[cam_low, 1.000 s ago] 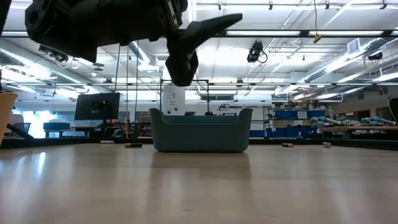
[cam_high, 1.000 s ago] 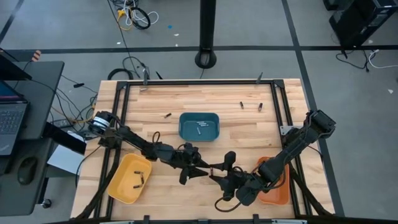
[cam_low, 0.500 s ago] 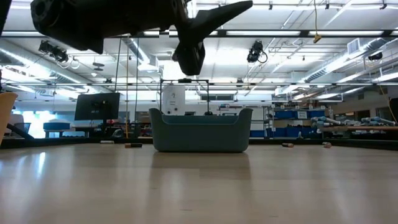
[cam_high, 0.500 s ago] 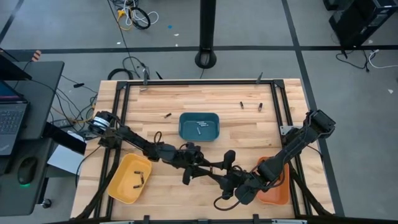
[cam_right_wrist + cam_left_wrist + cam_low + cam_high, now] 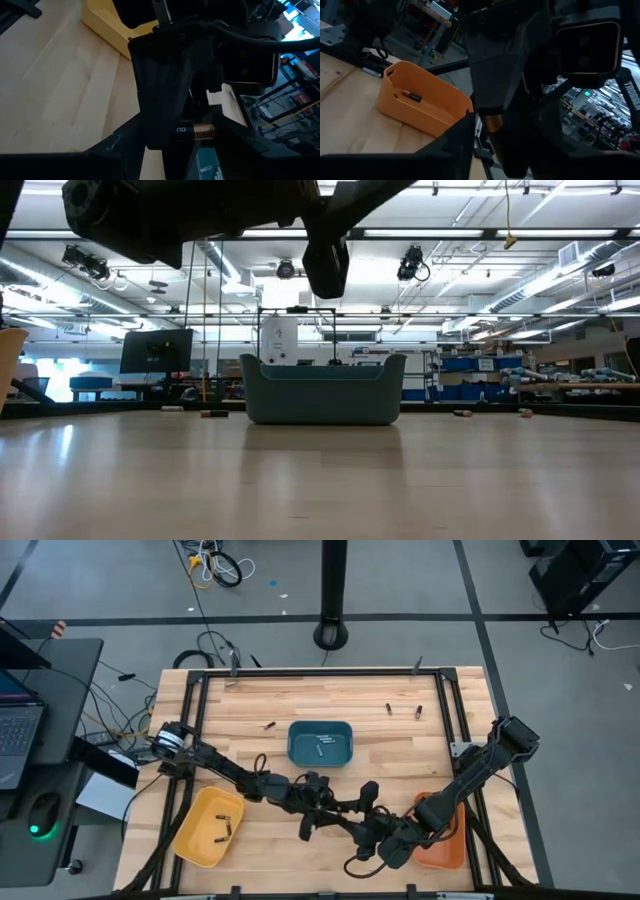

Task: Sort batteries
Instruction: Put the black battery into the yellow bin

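Note:
The battery [image 5: 202, 131] in my right gripper sits between my left gripper's fingers, so I should close them and take it over before it goes into the yellow tray [image 5: 207, 827].
My two grippers meet above the near middle of the table. My left gripper [image 5: 333, 808] reaches in from the left, open around a battery [image 5: 196, 131] with a black body and a copper end. My right gripper [image 5: 353, 810] faces it from the right, its fingers at the battery's ends. The low view shows the left gripper [image 5: 335, 240] well above the tabletop. The yellow tray [image 5: 200, 840] holds three batteries. The orange tray [image 5: 427, 117] holds one battery [image 5: 412, 95]. The teal tray [image 5: 296, 745] holds more. My left gripper has its open fingers on either side of the battery's black body; its near finger [image 5: 160, 95] covers part of that body in the right wrist view. The copper end [image 5: 493, 121] sticks out past the fingers. The battery is lifted clear of the table. My right gripper has one finger [image 5: 227, 132] right at the copper end's tip; I cannot tell whether they touch.
Loose batteries lie on the far part of the table [image 5: 268, 725], [image 5: 388, 707], [image 5: 419, 711]. A black frame rail [image 5: 320, 673] runs around the tabletop. The teal tray [image 5: 320, 390] stands mid-table beyond the grippers. Bare wood lies between the yellow and orange trays.
My left gripper has moved toward the table's right, closing in on the right gripper, and has risen a little in the low view. The battery stayed with the right gripper. The right gripper has kept its place.

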{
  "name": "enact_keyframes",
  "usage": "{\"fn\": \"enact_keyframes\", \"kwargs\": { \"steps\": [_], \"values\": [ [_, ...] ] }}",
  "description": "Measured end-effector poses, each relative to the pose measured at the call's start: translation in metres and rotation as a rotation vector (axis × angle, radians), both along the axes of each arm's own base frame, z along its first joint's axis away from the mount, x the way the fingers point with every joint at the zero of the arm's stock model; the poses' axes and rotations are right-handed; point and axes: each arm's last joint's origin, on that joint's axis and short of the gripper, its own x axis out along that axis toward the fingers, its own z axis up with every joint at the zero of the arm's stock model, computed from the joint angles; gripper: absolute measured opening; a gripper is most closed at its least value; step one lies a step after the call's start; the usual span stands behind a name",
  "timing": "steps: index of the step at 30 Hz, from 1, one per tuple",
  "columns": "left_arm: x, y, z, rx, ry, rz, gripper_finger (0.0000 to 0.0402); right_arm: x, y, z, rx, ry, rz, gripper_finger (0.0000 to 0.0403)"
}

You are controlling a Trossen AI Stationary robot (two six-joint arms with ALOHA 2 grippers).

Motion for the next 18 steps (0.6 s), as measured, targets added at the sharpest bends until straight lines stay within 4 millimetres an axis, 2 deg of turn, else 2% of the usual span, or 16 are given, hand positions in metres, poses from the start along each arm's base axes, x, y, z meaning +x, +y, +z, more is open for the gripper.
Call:
{"fn": "enact_keyframes", "kwargs": {
  "steps": [8, 15, 18],
  "values": [
    [0.0000, 0.0002, 0.0010, 0.004, -0.016, -0.007, 0.0045, -0.0006, -0.0001, -0.0004, -0.038, 0.013, 0.008, 0.0202],
    [0.0000, 0.0009, 0.0013, 0.027, -0.031, -0.024, 0.0045, -0.0005, 0.0003, -0.0001, -0.022, 0.005, 0.004, 0.0206],
    [0.0002, 0.0017, 0.0006, 0.085, -0.048, -0.034, 0.0038, 0.0004, 0.0007, 0.0009, 0.062, -0.028, -0.021, 0.0246]
  ]
}}
